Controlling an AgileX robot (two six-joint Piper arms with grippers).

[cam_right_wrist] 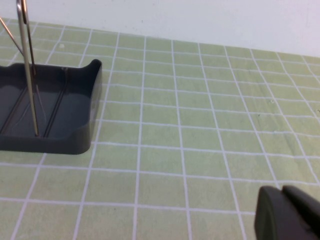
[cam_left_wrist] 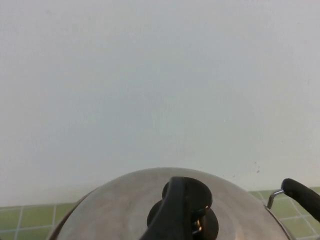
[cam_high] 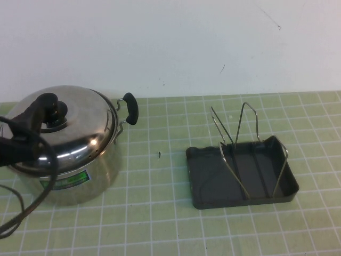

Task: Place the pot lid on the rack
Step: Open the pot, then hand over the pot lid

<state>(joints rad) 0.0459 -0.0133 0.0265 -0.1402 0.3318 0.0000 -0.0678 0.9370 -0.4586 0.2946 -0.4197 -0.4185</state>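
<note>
The pot's rim (cam_high: 113, 114) can be seen past the edge of the pot lid (cam_high: 80, 125), so the pot lid will come off and leave the pot standing when the robot lifts the pot lid.
The pot lid (cam_high: 80, 120), domed shiny steel with a black knob (cam_high: 57, 113), sits on the steel pot (cam_high: 90, 170) at the table's left. My left gripper (cam_high: 48, 106) is at the knob and open. In the left wrist view one finger (cam_left_wrist: 167, 210) lies against the knob (cam_left_wrist: 197, 200); the other finger is out of view. The rack (cam_high: 213, 181), a dark grey tray with upright wire loops (cam_high: 248, 114), stands at the right, empty. My right gripper (cam_right_wrist: 290, 215) is shut and empty, low over the mat beside the rack's tray (cam_right_wrist: 75, 125); it does not show in the high view.
The pot's black side handle (cam_high: 130, 108) sticks out toward the rack and also shows in the left wrist view (cam_left_wrist: 302, 196). A green gridded mat (cam_high: 160, 213) covers the table. A white wall (cam_high: 170, 42) runs along the back. My left arm's cable (cam_high: 32, 205) loops in front of the pot.
</note>
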